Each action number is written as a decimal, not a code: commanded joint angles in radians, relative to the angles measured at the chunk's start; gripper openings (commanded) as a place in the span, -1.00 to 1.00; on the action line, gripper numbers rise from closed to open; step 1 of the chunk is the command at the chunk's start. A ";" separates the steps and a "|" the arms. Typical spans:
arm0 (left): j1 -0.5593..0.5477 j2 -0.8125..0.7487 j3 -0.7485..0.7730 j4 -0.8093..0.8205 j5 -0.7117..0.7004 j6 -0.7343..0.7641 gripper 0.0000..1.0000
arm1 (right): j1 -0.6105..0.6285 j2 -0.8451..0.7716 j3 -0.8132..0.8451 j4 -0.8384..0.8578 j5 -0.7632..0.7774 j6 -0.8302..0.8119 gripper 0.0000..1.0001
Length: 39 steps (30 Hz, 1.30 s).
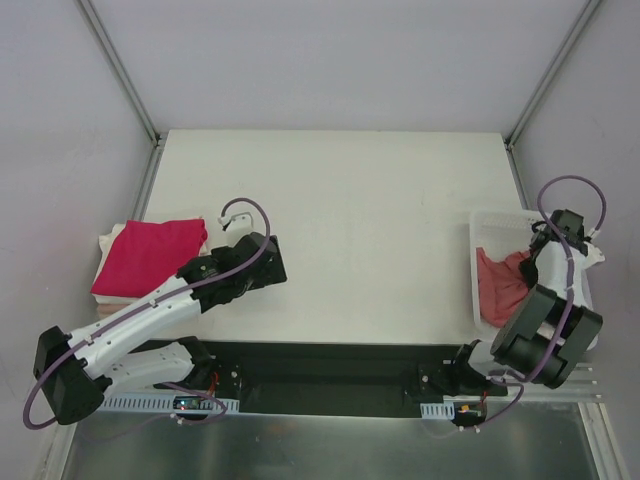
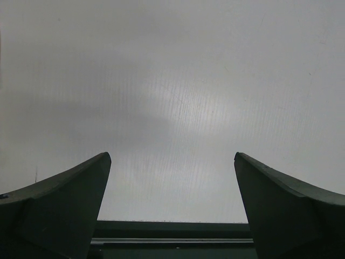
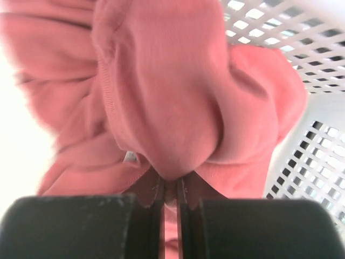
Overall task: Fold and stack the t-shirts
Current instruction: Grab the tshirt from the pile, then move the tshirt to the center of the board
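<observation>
The salmon-pink t-shirt (image 1: 496,286) is lying crumpled in the basket, out of my left gripper's reach. Next, my right gripper lays it across the table's middle (image 1: 345,238) first.
A salmon-pink t-shirt (image 1: 498,284) lies crumpled in the white mesh basket (image 1: 482,222) at the table's right edge. My right gripper (image 1: 533,252) is down in the basket and shut on a fold of that shirt (image 3: 167,108). A magenta-red folded t-shirt (image 1: 148,254) lies on top of cream folded ones (image 1: 110,243) at the table's left edge. My left gripper (image 1: 262,262) is open and empty over bare table just right of that stack; in the left wrist view only its two dark fingers (image 2: 59,205), the white table and the dark rail at its near edge show.
The basket's mesh wall (image 3: 318,145) is close on the right of my right gripper. The enclosure's metal posts (image 1: 120,70) rise at the table's back corners. A dark rail (image 1: 330,365) runs along the near edge between the arm bases.
</observation>
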 commanded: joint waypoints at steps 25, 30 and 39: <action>0.006 -0.080 -0.121 0.007 -0.046 -0.046 0.98 | 1.064 -0.095 1.122 0.003 -0.679 -0.413 -0.99; 0.004 -0.130 -0.129 0.004 -0.053 -0.052 0.99 | 1.147 0.090 1.328 0.100 -0.732 -0.375 -0.99; 0.007 -0.300 -0.175 -0.025 -0.056 -0.058 0.99 | 1.149 0.001 0.982 0.275 -0.626 -0.307 -0.91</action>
